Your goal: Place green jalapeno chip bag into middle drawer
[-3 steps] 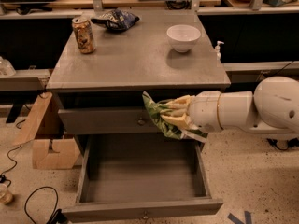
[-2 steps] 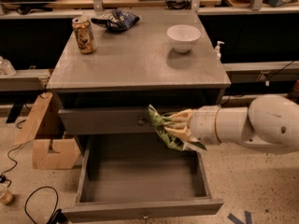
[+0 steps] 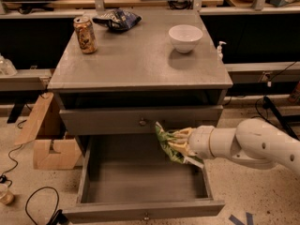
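Observation:
The green jalapeno chip bag (image 3: pixel 170 143) is hanging over the open, empty middle drawer. My gripper should now move down toward the drawer's bottom's middle (image 3: pixel 147 180) and let go there.
My gripper (image 3: pixel 177 143) comes in from the right on a white arm and is shut on the green jalapeno chip bag (image 3: pixel 165 140), a crumpled light-green foil bag. It holds the bag above the right rear part of the open middle drawer (image 3: pixel 140 210), a wide deep grey drawer pulled out toward the camera. The drawer looks empty inside. The bag hangs just below the closed shallower drawer's front (image 3: pixel 140 121) with its round knob.
On the cabinet top (image 3: pixel 136 60) stand a drink can (image 3: pixel 86 34), a dark blue-black snack bag (image 3: pixel 117 19) and a white bowl (image 3: pixel 185 37). A cardboard box (image 3: pixel 44 139) sits on the floor at left, with cables near it.
My gripper has moved down and slightly forward with the green bag, from in front of the upper drawer to just over the open drawer's rear right.

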Controlling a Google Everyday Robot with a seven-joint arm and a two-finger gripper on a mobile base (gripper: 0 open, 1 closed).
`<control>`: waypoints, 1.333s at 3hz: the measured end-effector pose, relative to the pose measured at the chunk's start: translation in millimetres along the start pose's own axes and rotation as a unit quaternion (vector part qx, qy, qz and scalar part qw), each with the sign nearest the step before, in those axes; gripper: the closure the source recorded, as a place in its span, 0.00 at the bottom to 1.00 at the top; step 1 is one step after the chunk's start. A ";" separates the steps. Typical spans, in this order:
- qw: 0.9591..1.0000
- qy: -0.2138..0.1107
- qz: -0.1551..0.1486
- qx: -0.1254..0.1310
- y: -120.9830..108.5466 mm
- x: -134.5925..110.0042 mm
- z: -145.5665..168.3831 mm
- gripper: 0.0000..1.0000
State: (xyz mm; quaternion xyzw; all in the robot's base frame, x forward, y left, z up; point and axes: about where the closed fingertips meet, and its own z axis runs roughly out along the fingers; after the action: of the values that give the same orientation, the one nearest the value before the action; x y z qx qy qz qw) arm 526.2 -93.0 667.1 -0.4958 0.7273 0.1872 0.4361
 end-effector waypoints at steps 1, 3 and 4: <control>1.000 -0.001 0.029 -0.003 0.0 42.9 31.7 1.00; 0.997 -0.001 0.069 -0.029 16.9 98.7 91.7 1.00; 0.996 -0.001 0.086 -0.035 21.5 110.5 119.0 1.00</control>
State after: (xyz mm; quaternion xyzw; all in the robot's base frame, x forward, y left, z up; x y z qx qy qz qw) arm 546.4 -61.3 507.6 -0.4465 0.7595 0.2499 0.4017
